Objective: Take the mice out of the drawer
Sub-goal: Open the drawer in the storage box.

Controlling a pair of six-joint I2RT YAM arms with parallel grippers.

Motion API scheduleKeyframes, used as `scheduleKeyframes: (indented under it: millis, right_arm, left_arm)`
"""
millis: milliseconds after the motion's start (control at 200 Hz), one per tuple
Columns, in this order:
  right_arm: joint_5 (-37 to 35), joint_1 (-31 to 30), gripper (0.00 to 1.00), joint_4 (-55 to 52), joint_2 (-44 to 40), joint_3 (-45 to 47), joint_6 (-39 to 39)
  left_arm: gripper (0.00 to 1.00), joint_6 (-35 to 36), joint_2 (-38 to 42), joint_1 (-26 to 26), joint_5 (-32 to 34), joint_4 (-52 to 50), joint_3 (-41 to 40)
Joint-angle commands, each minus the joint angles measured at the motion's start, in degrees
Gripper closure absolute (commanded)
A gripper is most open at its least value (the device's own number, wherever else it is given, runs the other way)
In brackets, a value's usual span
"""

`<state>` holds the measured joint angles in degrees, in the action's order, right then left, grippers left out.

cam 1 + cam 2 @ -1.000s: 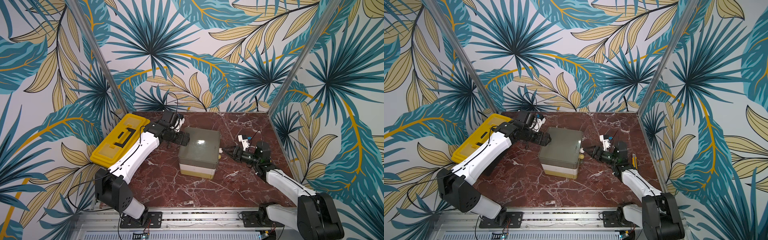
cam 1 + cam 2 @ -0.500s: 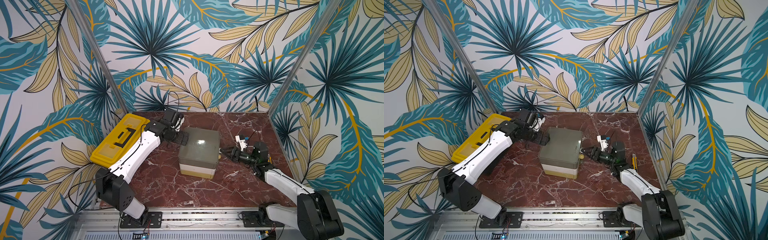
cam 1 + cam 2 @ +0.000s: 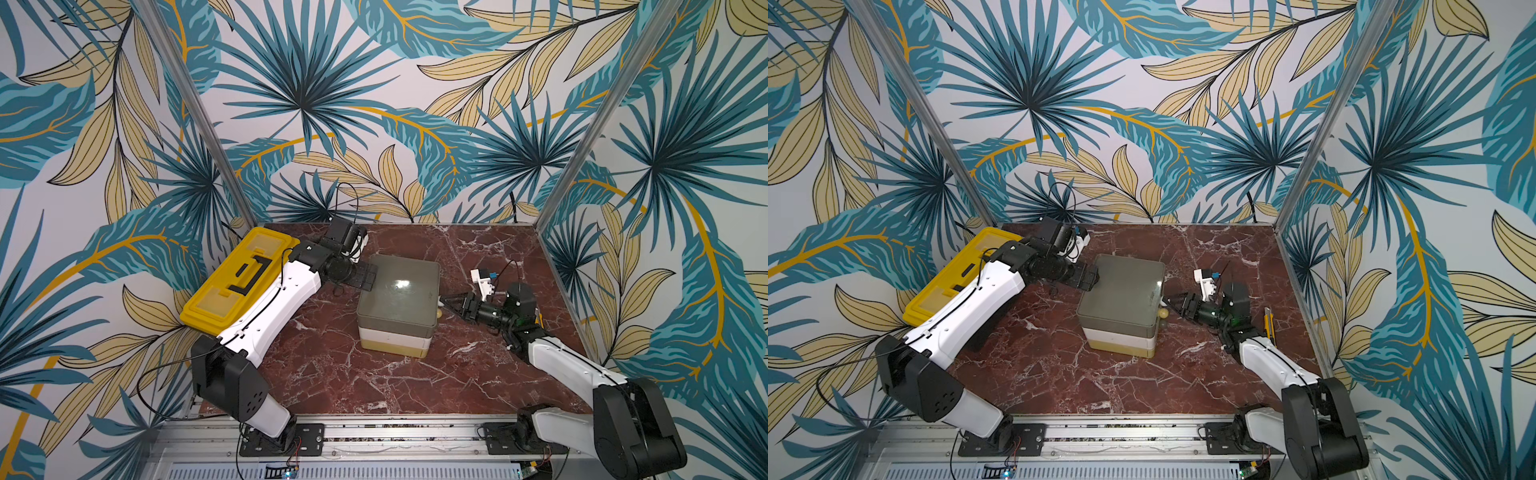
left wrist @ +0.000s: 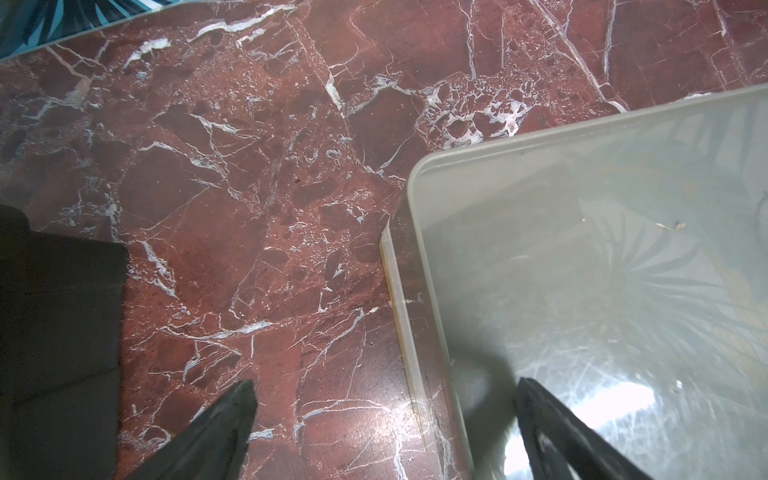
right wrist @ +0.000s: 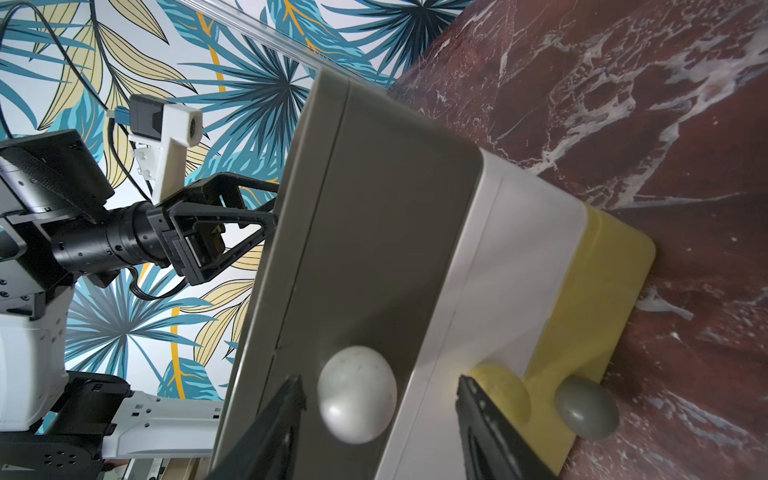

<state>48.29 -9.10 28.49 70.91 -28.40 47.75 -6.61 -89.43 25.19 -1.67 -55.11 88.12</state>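
Note:
The white knob (image 5: 357,380) sits shallow and off-centre at the ends of my right gripper's fingers, so I should move in deeper around the knob's middle (image 5: 357,395) before I pull the grey drawer.
The drawer chest (image 3: 399,299) (image 3: 1121,295) stands mid-table: a grey drawer (image 5: 374,249) on top, a white one (image 5: 498,270) under it, a yellow one (image 5: 590,311) lowest, all pushed in. The mice are hidden. My right gripper (image 3: 442,301) (image 5: 380,380) is open, its fingers on either side of the grey drawer's white knob (image 5: 357,395), with a gap on both sides. The left gripper (image 3: 365,278) (image 4: 384,384) is open wide at the chest's far-left top edge (image 4: 582,270), one finger over the lid and one over the table.
A yellow knob (image 5: 503,390) and a grey knob (image 5: 586,409) sit beside the white one. A yellow toolbox (image 3: 237,286) lies at the left wall. A yellow-black utility knife (image 3: 1268,322) lies by the right wall behind my right arm.
My right gripper has moved only slightly left at the chest's knob side and its jaws are still open round the white knob. The left arm has barely moved.

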Motion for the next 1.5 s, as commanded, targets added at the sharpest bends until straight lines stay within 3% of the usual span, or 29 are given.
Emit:
scheduleKeyframes:
  millis: [0,160,270,586,711,816,972,1102,1342,1492]
  right_arm:
    - [0.4,-0.4,0.42,5.2,2.1,-0.2,1.6]
    - [2.3,-0.4,0.56,12.8,5.9,0.5,6.0]
    - [2.8,-0.5,0.60,15.8,6.8,1.1,7.7]
    - [3.0,-0.5,0.73,10.4,4.6,0.7,5.8]
    - [3.2,-0.4,0.72,7.2,3.8,0.1,4.6]
    - [3.1,-0.5,0.55,3.5,3.5,-0.8,4.4]
    - [4.2,-0.5,0.44,4.9,3.3,-0.1,5.4]
    - [3.7,-0.5,0.45,3.7,2.7,0.0,4.4]
    - [4.4,-0.5,0.62,6.4,3.6,0.1,6.0]
    - [5.4,-0.5,0.67,9.8,4.7,0.4,8.8]
  left_arm:
    - [0.00,1.8,-1.9,0.1,2.0,-5.0,0.4]
    - [0.00,1.6,-1.9,0.1,2.0,-5.1,0.2]
    - [0.00,1.6,-1.8,0.0,1.9,-5.0,0.0]
    - [0.00,1.2,-2.4,0.1,1.7,-4.8,0.0]
    - [0.00,1.1,-2.7,0.0,1.9,-5.0,0.2]
    - [0.00,1.1,-2.8,0.1,1.9,-5.1,0.3]
    - [0.00,1.3,-2.8,0.1,2.1,-5.2,0.7]
    - [0.00,1.3,-2.9,0.1,2.0,-5.3,0.9]
    - [0.00,1.2,-3.1,0.0,2.2,-5.7,1.5]
    - [0.00,1.2,-3.2,0.1,2.1,-5.9,1.4]
